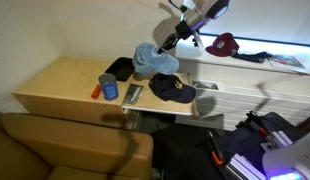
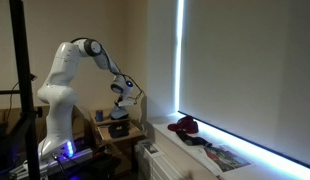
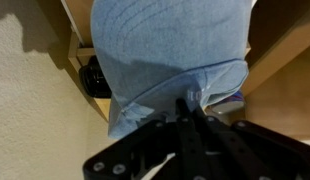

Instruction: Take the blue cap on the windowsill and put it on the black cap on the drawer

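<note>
The blue cap point(image 1: 153, 61) hangs to the blue can's side of the black cap, so next my gripper moves it back above the black cap point(image 1: 173, 88) before lowering it.
My gripper point(image 1: 168, 42) is shut on the blue cap point(image 1: 153, 60) and holds it hanging in the air above the drawer point(image 1: 65, 82). The black cap point(image 1: 173, 90) lies on the drawer's right end, just below and to the right of the hanging cap. In the wrist view the blue cap point(image 3: 165, 50) fills most of the picture, pinched between my fingers point(image 3: 190, 100). The windowsill point(image 1: 280, 62) runs to the right, behind me. In an exterior view the blue cap point(image 2: 119, 111) hangs under my gripper point(image 2: 122, 99).
A maroon cap point(image 1: 223, 44) and flat papers point(image 1: 287, 62) lie on the windowsill. On the drawer stand a blue can point(image 1: 109, 88), an orange item point(image 1: 96, 92), a flat item point(image 1: 133, 95) and a black object point(image 1: 119, 68). A brown sofa point(image 1: 65, 150) is in front.
</note>
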